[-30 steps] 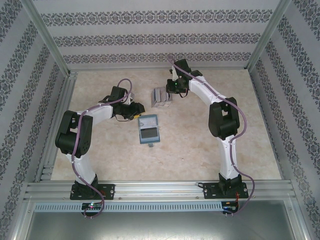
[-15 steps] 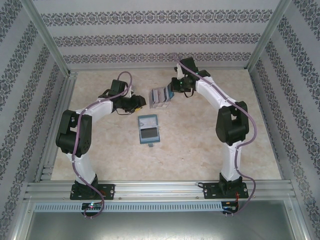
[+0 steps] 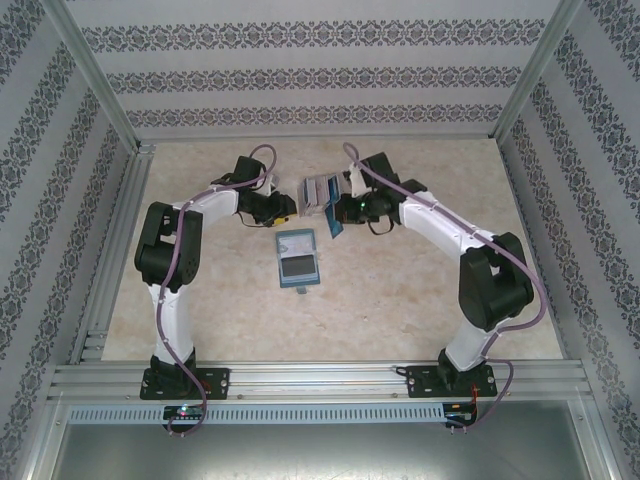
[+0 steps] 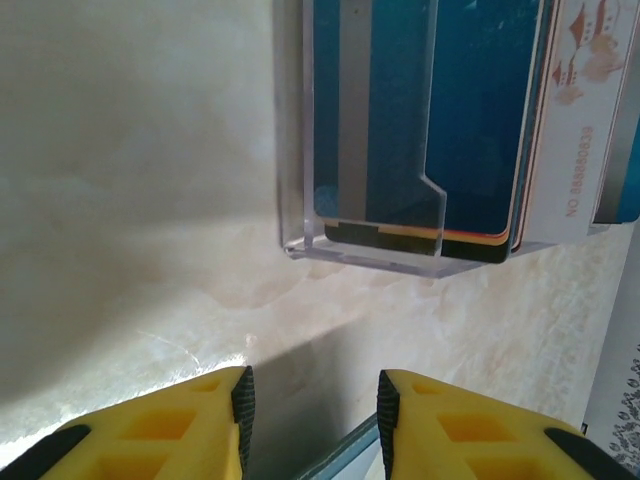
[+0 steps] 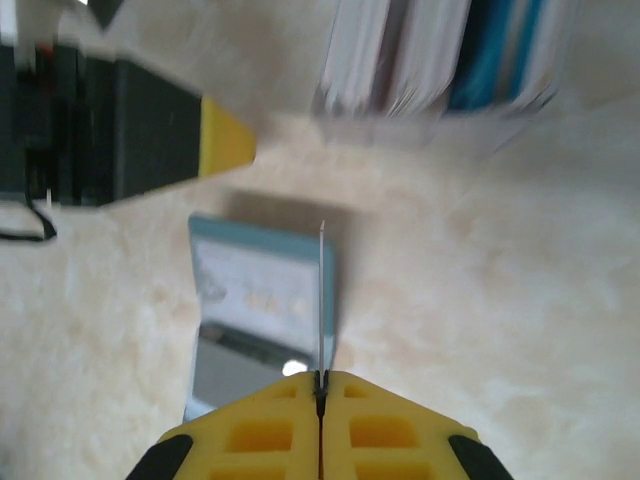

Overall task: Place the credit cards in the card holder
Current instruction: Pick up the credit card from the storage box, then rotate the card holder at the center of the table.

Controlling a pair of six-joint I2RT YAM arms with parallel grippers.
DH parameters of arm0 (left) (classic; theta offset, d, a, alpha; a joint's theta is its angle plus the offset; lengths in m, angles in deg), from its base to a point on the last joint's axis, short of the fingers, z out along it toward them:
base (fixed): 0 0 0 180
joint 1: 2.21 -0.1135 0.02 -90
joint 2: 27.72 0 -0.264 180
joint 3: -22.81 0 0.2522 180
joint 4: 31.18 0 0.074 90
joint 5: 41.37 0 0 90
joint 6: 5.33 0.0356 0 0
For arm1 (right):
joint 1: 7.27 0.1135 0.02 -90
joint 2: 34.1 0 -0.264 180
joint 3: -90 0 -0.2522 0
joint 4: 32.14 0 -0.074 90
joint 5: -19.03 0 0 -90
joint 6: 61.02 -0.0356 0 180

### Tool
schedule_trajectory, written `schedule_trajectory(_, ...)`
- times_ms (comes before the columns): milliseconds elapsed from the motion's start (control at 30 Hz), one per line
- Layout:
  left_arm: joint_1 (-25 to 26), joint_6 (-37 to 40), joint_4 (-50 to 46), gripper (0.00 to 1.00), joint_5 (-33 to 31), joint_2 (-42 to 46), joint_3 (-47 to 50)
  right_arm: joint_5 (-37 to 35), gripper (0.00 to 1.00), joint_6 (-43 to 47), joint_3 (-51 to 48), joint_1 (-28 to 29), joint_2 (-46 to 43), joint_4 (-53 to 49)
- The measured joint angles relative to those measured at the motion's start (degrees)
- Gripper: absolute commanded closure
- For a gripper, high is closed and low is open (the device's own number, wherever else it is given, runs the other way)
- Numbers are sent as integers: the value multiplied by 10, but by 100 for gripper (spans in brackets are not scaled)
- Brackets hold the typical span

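Observation:
The card holder's pocket opening (image 3: 297, 256) points away from the blue card. I should first grab the card holder's far edge (image 3: 294, 232) with my left gripper and turn the card holder crosswise.
The teal card holder (image 3: 298, 259) lies open and flat mid-table, its pale inside (image 5: 262, 298) facing up. The credit cards (image 3: 320, 188) stand packed in a clear stand behind it, blue and white ones (image 4: 470, 110) close in the left wrist view. My right gripper (image 3: 346, 212) is shut on one blue card (image 3: 334, 221). That card shows edge-on (image 5: 321, 300) behind and to the right of the holder, clamped between the yellow fingertips of the right gripper (image 5: 321, 378). My left gripper (image 3: 281, 212) hovers just left of the stand and behind the holder. The left gripper (image 4: 315, 408) is open, with nothing between its pads.
The clear acrylic stand (image 4: 300, 200) stands on the beige marbled tabletop (image 3: 400, 280). Patterned walls and an aluminium frame (image 3: 110, 260) enclose the table. The left arm's yellow finger (image 5: 226, 140) reaches in near the holder's far corner.
My right gripper has come away from the card stand toward the near side with a blue card, and is now behind and to the right of the holder. The left arm has shifted, its gripper staying beside the stand.

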Motion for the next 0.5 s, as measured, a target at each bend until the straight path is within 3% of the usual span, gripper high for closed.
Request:
schedule_trajectory(333, 0, -3, 45, 62, -3, 49, 131, 71, 91, -69, -43, 107, 41, 92)
schedule_trajectory(500, 0, -8, 63, 62, -6, 88, 191, 84, 92, -75, -43, 133, 79, 100)
